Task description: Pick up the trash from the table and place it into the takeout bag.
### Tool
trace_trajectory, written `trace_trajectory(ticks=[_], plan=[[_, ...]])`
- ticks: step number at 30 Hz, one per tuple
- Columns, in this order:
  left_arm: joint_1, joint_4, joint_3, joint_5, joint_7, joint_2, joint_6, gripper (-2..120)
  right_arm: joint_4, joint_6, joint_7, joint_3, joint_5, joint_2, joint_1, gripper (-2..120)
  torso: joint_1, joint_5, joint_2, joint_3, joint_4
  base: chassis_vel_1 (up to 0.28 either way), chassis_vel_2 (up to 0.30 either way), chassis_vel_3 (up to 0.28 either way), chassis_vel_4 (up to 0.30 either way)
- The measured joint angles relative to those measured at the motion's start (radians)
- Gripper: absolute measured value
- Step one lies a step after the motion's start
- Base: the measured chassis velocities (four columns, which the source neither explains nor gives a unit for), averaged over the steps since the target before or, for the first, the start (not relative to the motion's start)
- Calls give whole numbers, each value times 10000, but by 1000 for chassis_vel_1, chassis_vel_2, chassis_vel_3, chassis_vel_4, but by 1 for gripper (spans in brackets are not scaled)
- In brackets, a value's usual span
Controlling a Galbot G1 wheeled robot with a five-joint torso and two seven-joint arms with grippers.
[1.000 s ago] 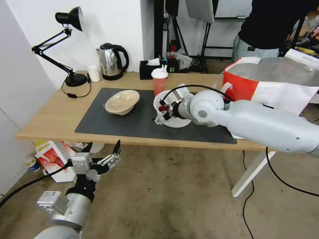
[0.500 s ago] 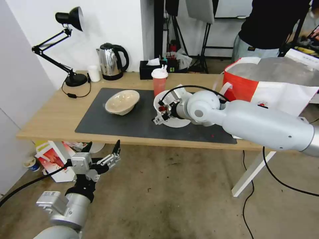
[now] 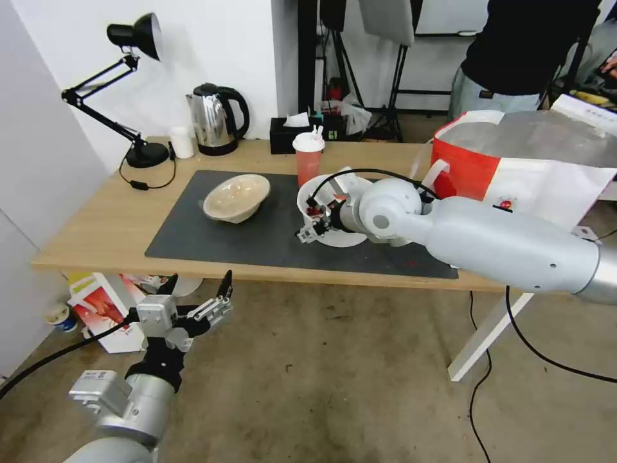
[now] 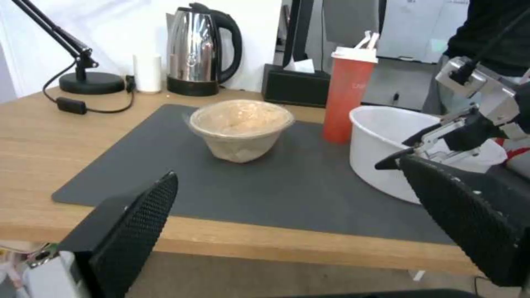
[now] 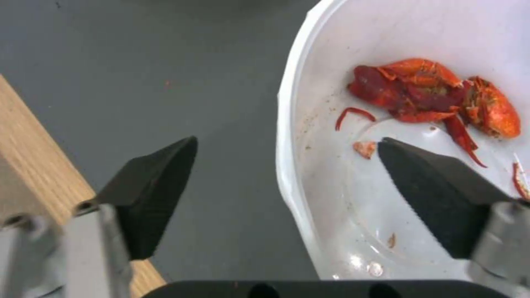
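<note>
The big crayfish scrap is loose within the white bowl's high sides, so it will slide but stay in the bowl when I lift the bowl's rim.
On the dark mat [image 3: 257, 238] of the table [image 3: 96, 231] stands the white bowl [image 3: 340, 236] with red crayfish scraps [image 5: 430, 91]. My right gripper [image 3: 313, 222] is open and straddles the bowl's near rim [image 5: 284, 157], one finger inside and one outside. Just behind the bowl stands the red lidded cup [image 3: 308, 161]. The beige bowl [image 3: 236, 196] sits upright, left of the white bowl. The takeout bag [image 3: 514, 161] stands open at the table's right end. My left gripper [image 3: 200, 286] hangs open in front of the table's front edge, holding nothing.
Along the back edge stand a black desk lamp [image 3: 138, 151], a steel kettle [image 3: 215, 122], a small white cup [image 3: 182, 141] and a black tissue box [image 3: 289, 134]. A smaller bag [image 3: 106, 308] lies on the floor under the table. A person stands behind the takeout bag.
My right arm has edged slightly to the left at the white bowl, gripper still open over its rim. The left arm has not moved.
</note>
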Motion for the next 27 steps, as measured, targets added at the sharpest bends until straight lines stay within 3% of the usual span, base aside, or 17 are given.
trace_trajectory(ticks=[2,6,11,22,27], plan=[[6,0,0,0,0,0,-1,100,-2,0,9,4,2,5,6,78,0,0,0,0,0,0,0,0,0],[23,-2,0,-2,-3,-6,-4,100,-6,0,15,5,19,14,37,59,0,-1,0,0,0,0,0,0,0],[40,-4,3,-2,-5,-13,-6,100,-14,0,13,5,35,23,59,45,0,0,0,0,0,0,0,0,0],[120,-10,37,10,-10,-40,-30,100,-45,7,35,-72,152,148,41,3,0,-1,0,0,-1,0,0,0,0],[152,-10,46,32,-11,-40,-60,100,-118,23,54,-64,169,250,-58,0,-1,-1,1,-2,-2,0,0,0,0]])
